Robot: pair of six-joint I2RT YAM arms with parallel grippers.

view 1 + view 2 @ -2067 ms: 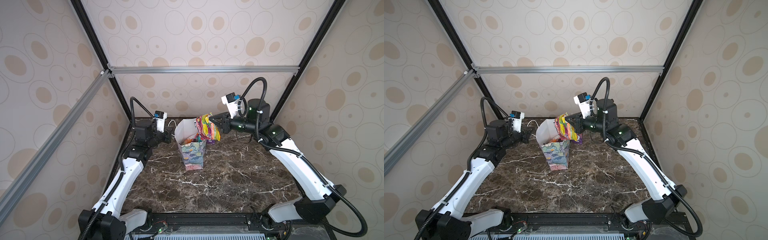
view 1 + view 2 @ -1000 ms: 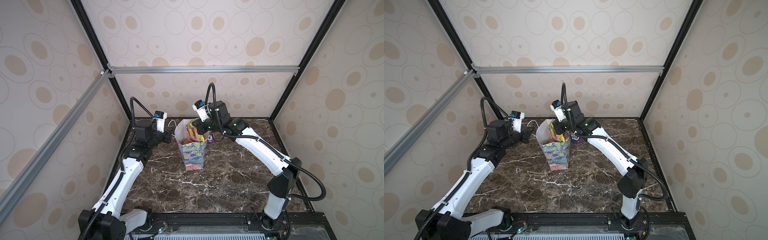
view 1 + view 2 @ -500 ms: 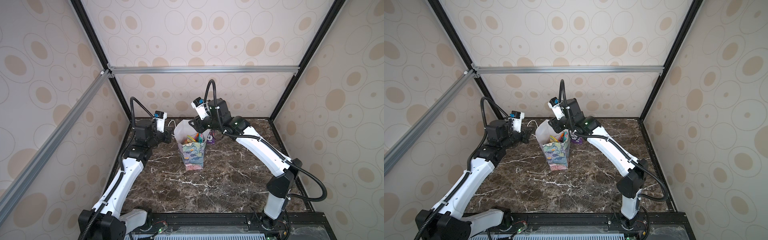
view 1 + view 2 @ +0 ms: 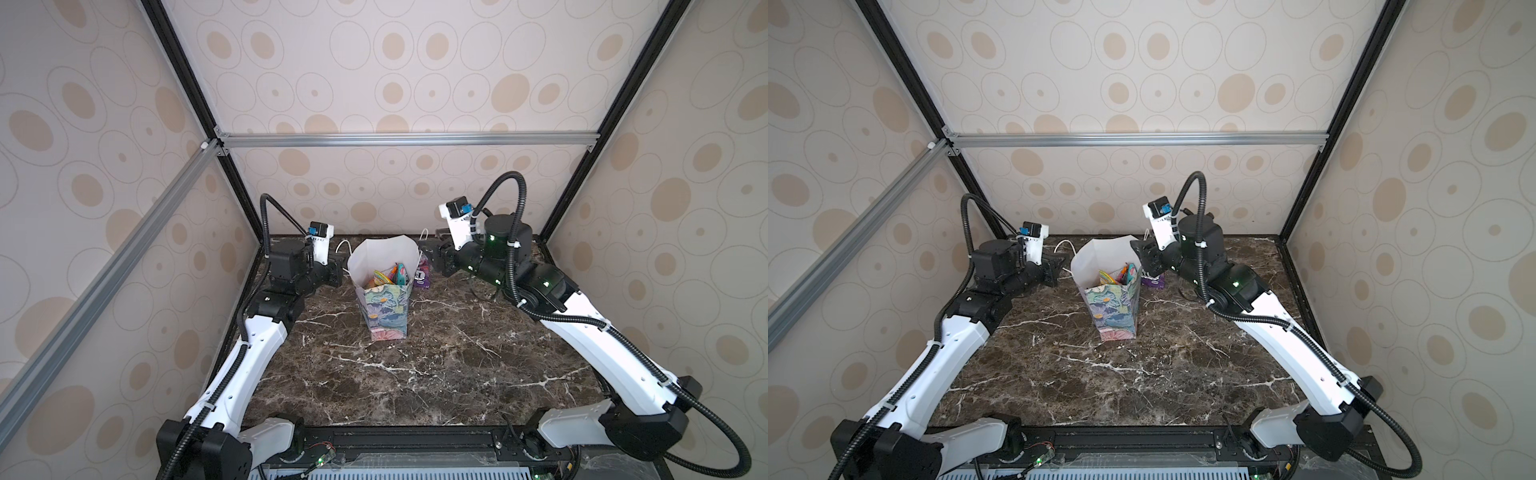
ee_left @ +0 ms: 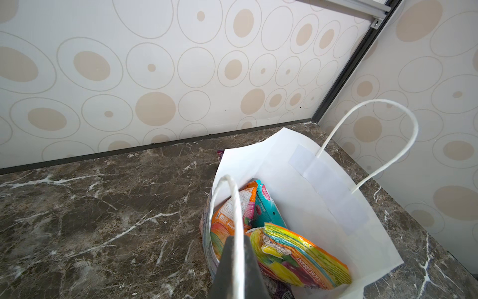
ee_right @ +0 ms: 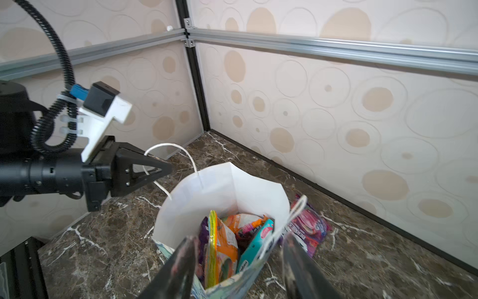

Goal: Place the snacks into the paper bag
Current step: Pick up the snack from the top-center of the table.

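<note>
I should keep lowering my open right gripper, because the purple pouch's near end (image 4: pixel 421 282) lies clear beside the paper bag. I should close it once its fingers are on both sides of that end.
The floral paper bag (image 4: pixel 385 305) (image 4: pixel 1116 309) stands upright and open at the back of the table. Several snacks lie inside it: a red-yellow pouch (image 5: pixel 297 253), an orange pouch (image 5: pixel 227 214) and a teal pouch (image 6: pixel 256 243). One purple pouch (image 4: pixel 422 275) (image 6: pixel 307 227) lies on the table beside the bag's right side. My left gripper (image 4: pixel 343 270) (image 5: pixel 238 266) is shut on the bag's white cord handle (image 5: pixel 232 196). My right gripper (image 4: pixel 436 254) (image 6: pixel 240 269) hovers open and empty just right of the bag's rim, above the purple pouch.
The back wall (image 4: pixel 374 199) and the black corner post (image 4: pixel 552 216) stand close behind both arms. The bag's second cord handle (image 5: pixel 388 129) loops up free on its far side. Bare marble tabletop (image 4: pixel 415 374) stretches in front of the bag.
My right gripper brought the red-yellow pouch over the bag, opened and dropped it in, then drew back to the right. The left arm has not moved.
</note>
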